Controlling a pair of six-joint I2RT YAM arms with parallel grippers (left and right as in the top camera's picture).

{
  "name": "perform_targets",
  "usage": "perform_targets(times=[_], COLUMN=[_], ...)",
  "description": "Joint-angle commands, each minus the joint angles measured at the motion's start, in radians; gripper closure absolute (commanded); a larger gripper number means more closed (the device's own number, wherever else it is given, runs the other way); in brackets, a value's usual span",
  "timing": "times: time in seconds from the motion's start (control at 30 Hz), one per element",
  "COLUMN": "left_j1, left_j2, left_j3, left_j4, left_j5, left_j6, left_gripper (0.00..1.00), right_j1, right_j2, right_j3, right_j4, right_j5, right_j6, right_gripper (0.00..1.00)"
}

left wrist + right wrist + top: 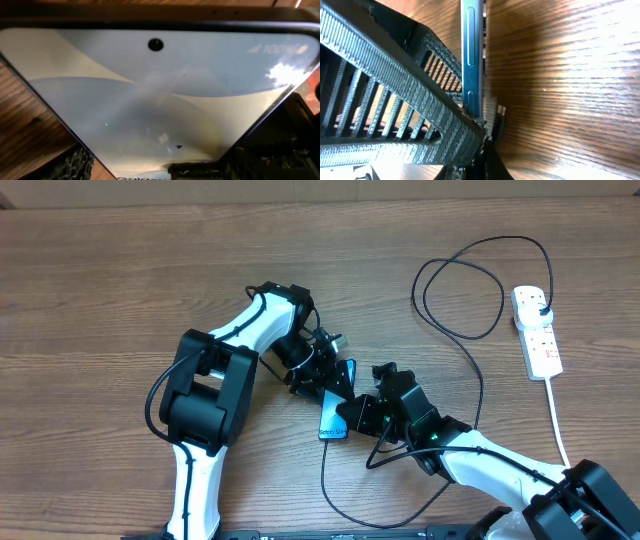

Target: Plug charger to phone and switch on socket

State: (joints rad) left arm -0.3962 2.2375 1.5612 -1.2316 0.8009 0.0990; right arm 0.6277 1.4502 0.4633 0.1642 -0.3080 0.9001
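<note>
The phone's blue edge [473, 55] is in my right gripper over the charger's loose cable, so next my left gripper takes the phone and moves it clear of the charger.
The phone [334, 418] is held tilted above the table, its lit screen [160, 90] filling the left wrist view. My left gripper [330, 385] is shut on it, with a finger [75, 162] on each long side. The right wrist view shows the phone's blue edge [471, 60]. My right gripper [358, 420] is shut on the charger [478, 380] near its small tip [499, 111], which sits right beside the phone's lower end. The black cable loops across the table to the white socket [535, 330] at the far right, where its white plug [540, 305] sits in an outlet.
The socket's white cord [555, 415] runs toward the front right, passing close to my right arm [500, 465]. Slack black cable [330, 485] curves over the wooden table [120, 280] in front of the phone.
</note>
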Motion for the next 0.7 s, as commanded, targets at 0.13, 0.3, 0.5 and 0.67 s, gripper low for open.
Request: perform_targets(times=[0.13,0.3,0.5,0.67], left_j1=[0.018,0.036,0.039,0.039], left_j2=[-0.200,-0.351,-0.478,-0.520], left_j3=[0.007,0.007,0.007,0.007], left_j4=[0.002,0.035,0.116,0.160], left_j5=[0.119,0.200,0.344,0.401], left_j6=[0.131,0.134,0.118,0.067], left_gripper=[0.33,0.32,0.12,0.09], right_j1=[-0.070,-0.172,-0.259,-0.268], right_j2=[-0.123,-0.166,-0.171,-0.171], right_j3=[0.016,0.016,0.016,0.016], right_j4=[0.109,0.226,0.550,0.782], right_j5=[-0.231,-0.496,-0.753,-0.781], right_j6=[-0.010,-0.009,-0.006,0.067], right_gripper=[0.96,0.96,0.96,0.96])
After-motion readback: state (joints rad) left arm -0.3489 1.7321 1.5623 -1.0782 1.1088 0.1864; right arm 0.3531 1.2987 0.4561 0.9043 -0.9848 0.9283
